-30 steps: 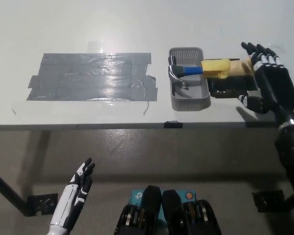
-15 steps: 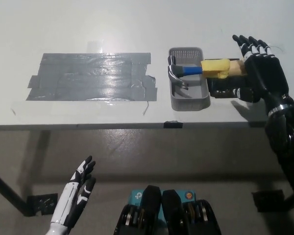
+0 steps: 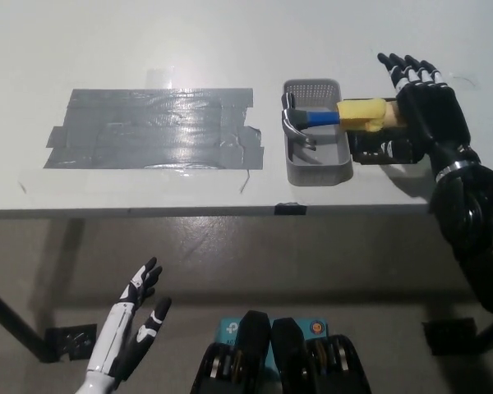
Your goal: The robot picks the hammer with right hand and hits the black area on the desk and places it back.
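Observation:
The hammer's metal head (image 3: pixel 292 123) is lying in the open grey basket, so the hammer will come out freely and the basket will stay behind when the robot lifts the hammer's handle.
The hammer (image 3: pixel 333 116) lies across a grey basket (image 3: pixel 315 167), its metal head inside and its blue and yellow handle sticking out to the right. My black right hand (image 3: pixel 423 111) hovers open over the end of the handle, fingers spread and pointing away; it covers the handle's tip. A dark grey taped patch (image 3: pixel 154 128) lies on the white desk (image 3: pixel 230 41), left of the basket. My white left hand (image 3: pixel 134 324) hangs open below the desk edge at the lower left.
A flat patch of black tape (image 3: pixel 376 149) lies under the hammer handle, right of the basket. The desk's front edge (image 3: pixel 189 212) runs across the middle of the picture, with floor below it.
My right hand has moved left and forward, from beside the handle's end to over it. The left hand has spread its fingers a little.

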You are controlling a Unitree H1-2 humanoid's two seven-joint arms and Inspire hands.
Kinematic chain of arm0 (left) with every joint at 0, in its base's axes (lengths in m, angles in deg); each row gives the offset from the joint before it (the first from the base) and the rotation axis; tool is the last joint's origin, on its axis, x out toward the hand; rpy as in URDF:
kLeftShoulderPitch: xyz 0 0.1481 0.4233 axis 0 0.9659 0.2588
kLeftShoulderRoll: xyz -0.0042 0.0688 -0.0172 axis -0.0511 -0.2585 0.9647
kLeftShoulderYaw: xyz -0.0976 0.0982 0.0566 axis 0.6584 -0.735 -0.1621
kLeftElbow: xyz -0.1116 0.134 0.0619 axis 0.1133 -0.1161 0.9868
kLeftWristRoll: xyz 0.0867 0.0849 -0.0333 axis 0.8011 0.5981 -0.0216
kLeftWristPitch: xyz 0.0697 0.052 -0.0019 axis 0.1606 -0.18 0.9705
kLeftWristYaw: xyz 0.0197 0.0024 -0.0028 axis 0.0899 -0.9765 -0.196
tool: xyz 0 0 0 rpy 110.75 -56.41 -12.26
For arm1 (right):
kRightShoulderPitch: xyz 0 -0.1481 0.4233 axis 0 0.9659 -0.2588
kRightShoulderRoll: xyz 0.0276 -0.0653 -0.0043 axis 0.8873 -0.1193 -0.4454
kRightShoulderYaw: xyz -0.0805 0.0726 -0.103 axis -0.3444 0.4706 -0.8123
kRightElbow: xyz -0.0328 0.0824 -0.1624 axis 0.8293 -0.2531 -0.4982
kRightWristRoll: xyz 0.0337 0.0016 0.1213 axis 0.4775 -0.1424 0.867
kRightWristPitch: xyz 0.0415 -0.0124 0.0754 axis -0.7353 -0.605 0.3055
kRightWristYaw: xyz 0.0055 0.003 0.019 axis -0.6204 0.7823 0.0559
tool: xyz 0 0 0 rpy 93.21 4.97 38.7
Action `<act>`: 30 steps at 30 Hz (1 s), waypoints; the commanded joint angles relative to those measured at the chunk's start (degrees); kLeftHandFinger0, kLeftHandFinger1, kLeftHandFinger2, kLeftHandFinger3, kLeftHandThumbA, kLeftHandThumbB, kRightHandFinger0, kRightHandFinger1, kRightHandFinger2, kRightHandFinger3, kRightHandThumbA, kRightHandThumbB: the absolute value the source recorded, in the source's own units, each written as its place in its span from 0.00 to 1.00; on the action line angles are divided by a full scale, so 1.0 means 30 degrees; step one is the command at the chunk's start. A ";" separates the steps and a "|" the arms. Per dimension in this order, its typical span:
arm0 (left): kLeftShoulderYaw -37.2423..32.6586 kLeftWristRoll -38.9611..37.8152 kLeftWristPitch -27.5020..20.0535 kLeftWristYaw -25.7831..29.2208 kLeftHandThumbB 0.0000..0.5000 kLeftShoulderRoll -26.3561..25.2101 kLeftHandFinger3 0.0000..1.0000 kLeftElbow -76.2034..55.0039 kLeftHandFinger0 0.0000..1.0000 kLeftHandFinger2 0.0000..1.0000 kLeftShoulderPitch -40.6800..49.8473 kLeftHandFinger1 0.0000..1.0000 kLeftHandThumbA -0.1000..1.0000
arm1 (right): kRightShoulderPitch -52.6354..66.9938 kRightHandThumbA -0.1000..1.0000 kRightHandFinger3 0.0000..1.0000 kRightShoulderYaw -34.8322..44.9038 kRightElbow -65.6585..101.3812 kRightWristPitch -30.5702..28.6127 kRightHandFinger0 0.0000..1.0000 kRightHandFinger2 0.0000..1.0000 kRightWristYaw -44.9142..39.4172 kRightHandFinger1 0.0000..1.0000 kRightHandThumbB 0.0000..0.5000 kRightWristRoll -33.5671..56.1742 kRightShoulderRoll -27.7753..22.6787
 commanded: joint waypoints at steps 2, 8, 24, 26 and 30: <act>-0.0005 0.0389 -0.0858 0.0281 0.17 -0.0001 1.00 -0.0543 1.00 1.00 -0.0358 1.00 0.90 | -0.1576 1.00 1.00 -0.0406 -0.0668 0.0251 1.00 1.00 0.0929 1.00 0.81 -0.0516 0.0486; 0.0026 0.0378 -0.0826 0.0206 0.17 -0.0015 1.00 -0.0700 1.00 1.00 -0.0437 1.00 0.89 | -0.2078 1.00 1.00 -0.0864 -0.2326 0.0169 1.00 1.00 0.1508 1.00 0.83 -0.0503 0.1063; 0.0004 0.0610 -0.0451 0.0041 0.16 -0.0155 1.00 -0.0954 1.00 1.00 -0.0671 1.00 0.90 | -0.3230 1.00 1.00 -0.1518 -0.5089 0.0070 1.00 1.00 0.2646 1.00 0.81 -0.0400 0.1434; 0.0002 0.0575 -0.0537 0.0032 0.15 -0.0161 1.00 -0.0951 1.00 1.00 -0.0712 1.00 0.90 | -0.3303 1.00 1.00 -0.1621 -0.5201 0.0058 1.00 1.00 0.2734 1.00 0.81 -0.0403 0.1351; 0.0011 0.0545 -0.0601 0.0005 0.15 -0.0216 1.00 -0.0927 1.00 1.00 -0.0712 1.00 0.89 | -0.3495 1.00 1.00 -0.1800 -0.5360 0.0102 1.00 1.00 0.2835 1.00 0.82 -0.0436 0.1246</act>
